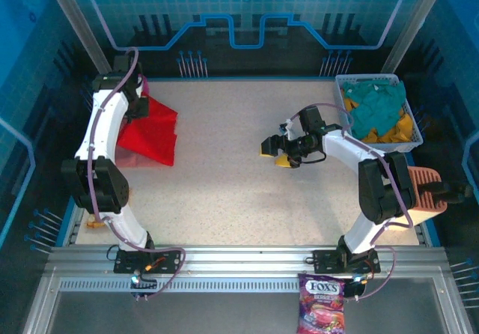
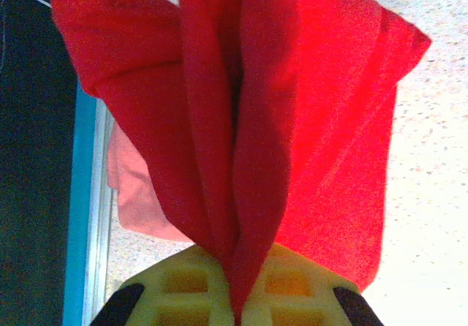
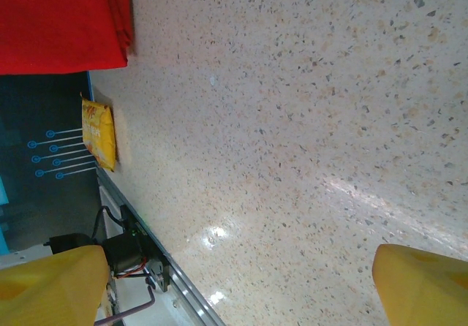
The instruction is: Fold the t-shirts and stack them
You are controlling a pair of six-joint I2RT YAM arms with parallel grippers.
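Observation:
The red t-shirt's loose end (image 1: 159, 145) lies over the pink t-shirt, so my left gripper should continue to pull the pinched end toward the blue edge (image 2: 83, 187) until it is flat.
The bright red t-shirt (image 1: 156, 135) lies bunched at the far left of the table, one end lifted. My left gripper (image 1: 142, 103) is shut on that end. In the left wrist view, the red t-shirt (image 2: 292, 121) hangs in folds from the yellow jaws of the left gripper (image 2: 240, 289), which pinch a ridge of cloth. The salmon-pink t-shirt (image 2: 135, 194) lies under it by the table's left edge and peeks out as the pink t-shirt (image 1: 124, 157). My right gripper (image 1: 281, 152) hovers open over bare table at mid-right, with nothing between the spread fingers of the right gripper (image 3: 238, 289). A corner of the red t-shirt (image 3: 62, 19) shows.
A white basket (image 1: 410, 113) with teal and yellow clothes stands at the back right. A ribbed salmon object (image 1: 424, 192) sits at the right edge. A yellow packet (image 1: 93, 224) lies just inside the left edge, and a candy bag (image 1: 322, 313) lies on the near rail.

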